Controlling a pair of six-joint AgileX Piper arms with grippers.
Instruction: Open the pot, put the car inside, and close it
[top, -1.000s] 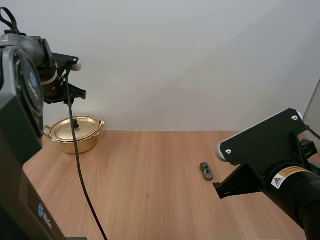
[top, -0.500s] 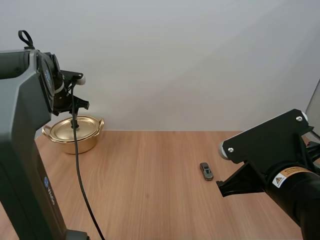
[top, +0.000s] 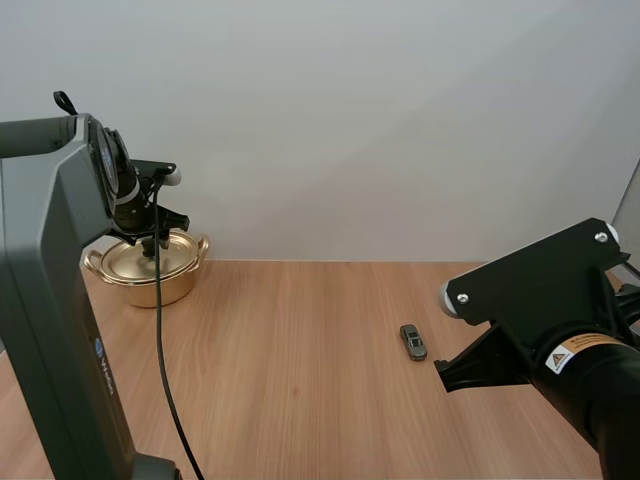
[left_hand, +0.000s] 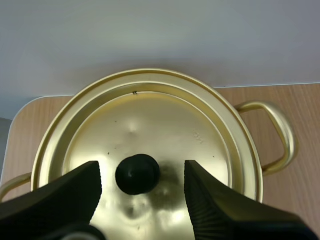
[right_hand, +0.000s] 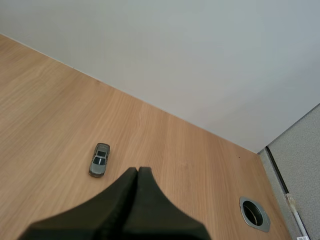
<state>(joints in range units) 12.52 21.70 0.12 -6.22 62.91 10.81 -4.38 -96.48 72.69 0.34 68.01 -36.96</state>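
Observation:
The lid's round rim (top: 196, 254) is clear of the pot's handles. The lid will come off in one piece and the pot will stay behind when I lift.
A gold pot (top: 145, 268) with its lid (left_hand: 145, 155) on stands at the table's far left. My left gripper (left_hand: 142, 182) hangs open just above it, one finger on each side of the black lid knob (left_hand: 138, 173), not touching it. A small grey toy car (top: 413, 342) lies on the wood right of centre. My right gripper (right_hand: 136, 175) is shut on nothing and hovers a little to the right of the car (right_hand: 99, 159), above the table.
A round metal cable hole (right_hand: 255, 213) is set in the tabletop near the right edge. A grey partition (right_hand: 300, 165) stands beyond that edge. Bare wood (top: 290, 350) stretches between pot and car.
My left arm has swung forward and lowered toward the pot, bringing its gripper down over the lid. The right arm barely shifted; car and pot stayed put.

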